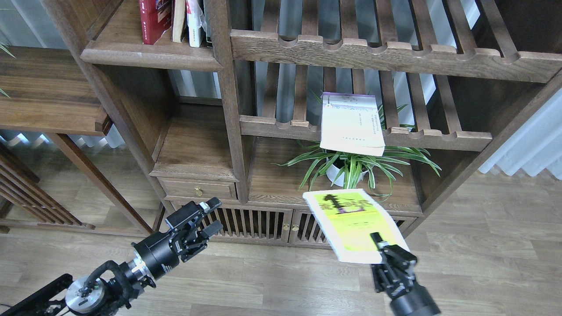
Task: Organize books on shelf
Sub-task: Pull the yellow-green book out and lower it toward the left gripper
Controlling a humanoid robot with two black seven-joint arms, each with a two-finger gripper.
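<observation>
The dark red book (155, 21) is standing crooked with its cover showing (149, 23), so I expect it to straighten up against the pale books when I push in the yellow-green book.
My right gripper (381, 246) is shut on the near edge of the yellow-green book (351, 221), holding it flat and tilted in the air in front of the bookcase's low cabinet. The pale lavender-white book (351, 125) with a purple top strip lies on the lower slatted rack, its near end hanging over the notched rail. The dark red book (153, 19) stands upright on the solid dark-brown shelf (149, 55) at upper left. My left gripper (210, 216) is open and empty, low at the left, in front of the small drawer.
Two pale books (189, 22) stand beside the red one. A potted spider plant (351, 169) sits under the lower slatted rack (421, 136). A second slatted rack (386, 52) is above. A post (228, 87) divides the bookcase. A wooden table (44, 87) stands at the left.
</observation>
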